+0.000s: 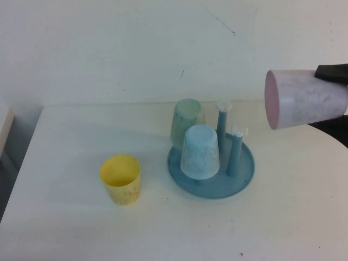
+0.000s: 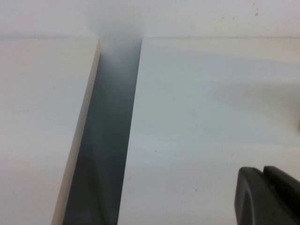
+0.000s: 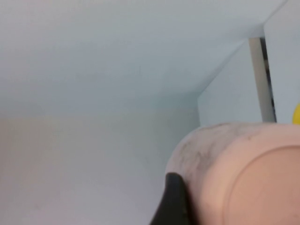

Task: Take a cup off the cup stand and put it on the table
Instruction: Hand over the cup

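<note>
I should take the pale pink cup by the cup's rim (image 1: 272,100) with my left gripper before setting it down, because my right gripper holds it on its side near the cup's base (image 1: 338,99).
My right gripper (image 1: 333,73) is shut on the pale pink speckled cup (image 1: 307,99) and holds it on its side in the air, above the table's right part and to the right of the cup stand (image 1: 246,175). The cup's open mouth faces left. In the right wrist view the cup (image 3: 234,173) fills the corner beside one black finger (image 3: 173,201). The round blue stand rests on the white table (image 1: 70,228). My left gripper (image 2: 269,197) shows only in the left wrist view, shut and empty, low over the table's left part.
A light blue cup (image 1: 200,152) and a pale green cup (image 1: 187,122) sit upside down on the stand. Two bare white-tipped pegs (image 1: 235,152) stand beside them. A yellow cup (image 1: 120,178) stands upright left of the stand. A gap (image 2: 108,140) runs along the table's left edge.
</note>
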`<action>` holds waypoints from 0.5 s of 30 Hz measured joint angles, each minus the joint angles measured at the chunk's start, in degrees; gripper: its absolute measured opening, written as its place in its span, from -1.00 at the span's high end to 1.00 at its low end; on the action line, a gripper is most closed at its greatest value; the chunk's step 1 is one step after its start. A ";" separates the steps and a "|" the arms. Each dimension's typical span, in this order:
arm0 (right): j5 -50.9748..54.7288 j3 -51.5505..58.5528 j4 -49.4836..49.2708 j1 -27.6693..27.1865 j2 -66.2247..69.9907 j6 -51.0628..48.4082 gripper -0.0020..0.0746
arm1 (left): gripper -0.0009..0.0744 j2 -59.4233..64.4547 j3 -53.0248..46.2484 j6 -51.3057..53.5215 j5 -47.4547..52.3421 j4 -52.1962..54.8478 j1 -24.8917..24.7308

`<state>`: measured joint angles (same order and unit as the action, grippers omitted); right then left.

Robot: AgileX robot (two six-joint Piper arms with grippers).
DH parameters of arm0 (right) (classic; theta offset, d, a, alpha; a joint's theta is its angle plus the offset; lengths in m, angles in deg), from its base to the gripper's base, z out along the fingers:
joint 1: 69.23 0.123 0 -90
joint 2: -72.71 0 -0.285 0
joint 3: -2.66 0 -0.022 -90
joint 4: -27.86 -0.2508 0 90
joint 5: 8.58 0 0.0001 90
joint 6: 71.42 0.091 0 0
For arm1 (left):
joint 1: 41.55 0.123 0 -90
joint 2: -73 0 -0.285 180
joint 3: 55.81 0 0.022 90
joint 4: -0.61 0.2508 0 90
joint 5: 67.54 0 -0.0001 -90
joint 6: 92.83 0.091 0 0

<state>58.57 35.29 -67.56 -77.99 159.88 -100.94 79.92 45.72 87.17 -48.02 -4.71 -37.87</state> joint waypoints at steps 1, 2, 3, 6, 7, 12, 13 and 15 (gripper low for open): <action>0.00 0.00 -0.09 0.00 0.00 1.39 -0.57 | 0.98 0.00 0.00 0.00 0.00 0.00 0.00; 0.00 0.00 -0.13 0.00 0.00 2.63 -0.57 | 0.98 0.00 0.00 0.00 0.00 0.00 0.00; 0.00 0.00 -0.13 0.00 0.00 4.05 -0.57 | 0.98 0.00 0.00 0.00 0.00 0.00 0.00; 0.00 0.00 -0.13 0.00 0.00 6.61 -0.57 | 0.98 0.00 0.00 0.00 0.00 0.00 0.00; 0.00 0.00 -0.13 0.00 0.00 7.03 -0.57 | 0.98 0.00 0.00 0.00 0.00 0.00 0.00; 0.00 0.00 -0.22 0.00 0.00 7.74 -0.57 | 0.98 0.00 0.00 -1.42 -0.38 -2.53 0.00; 0.00 0.00 -0.22 0.00 0.00 7.72 -0.57 | 0.98 0.00 0.00 -3.23 -0.90 -5.67 0.00; 0.00 0.00 -0.22 0.00 0.00 7.72 -0.57 | 0.98 0.00 -0.38 -10.74 -2.84 -20.06 0.00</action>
<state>58.57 35.29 -67.78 -77.99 159.88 -93.22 79.92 45.34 76.43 -50.85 -24.77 -37.87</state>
